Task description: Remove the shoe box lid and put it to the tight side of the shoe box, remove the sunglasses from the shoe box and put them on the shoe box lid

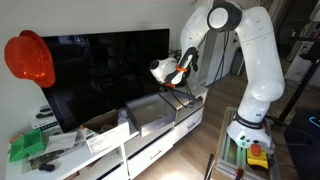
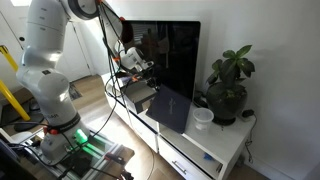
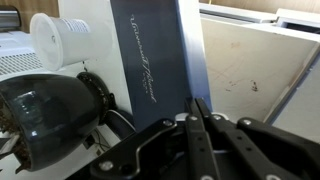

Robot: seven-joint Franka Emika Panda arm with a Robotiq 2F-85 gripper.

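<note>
My gripper is holding the black shoe box lid at a tilt over the free part of the white TV stand beside the box. My gripper should keep lowering the lid's rim until the lid is flat.
The shoe box stands open on the white TV stand, with dark sides and a pale inside. It also shows in an exterior view. The black shoe box lid is tilted beside the box on the plant side. In the wrist view its dark printed face runs up from my fingers. My gripper is shut on the lid's thin rim, above the box's end. I see no sunglasses in the visible part of the box.
A large black TV stands right behind the box. A white cup and a potted plant stand past the lid. A tan open carton, green items and a red cap are at the stand's other end.
</note>
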